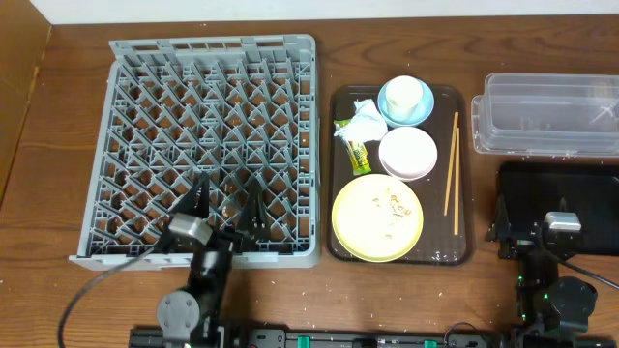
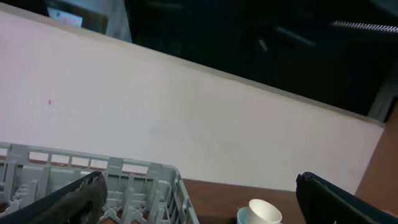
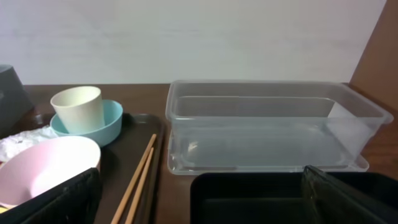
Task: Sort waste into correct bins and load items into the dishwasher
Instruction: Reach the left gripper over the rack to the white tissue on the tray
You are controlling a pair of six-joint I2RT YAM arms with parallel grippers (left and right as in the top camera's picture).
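My open left gripper should continue to head toward the wad until its fingers can close around it, because the white paper wad lies uncovered over the yellow-green wrapper.
The grey dish rack fills the left of the table. A dark brown serving tray holds a cream cup standing in a light blue bowl. It also holds a white paper wad, a yellow-green wrapper, a pinkish bowl, wooden chopsticks, and a yellow plate with crumbs. My left gripper is open and empty over the rack's front edge. My right gripper is open and empty over the black tray.
The clear tub stands at the far right, just behind the black tray. The right wrist view also shows the chopsticks, pink bowl and cup. A white wall runs behind the table.
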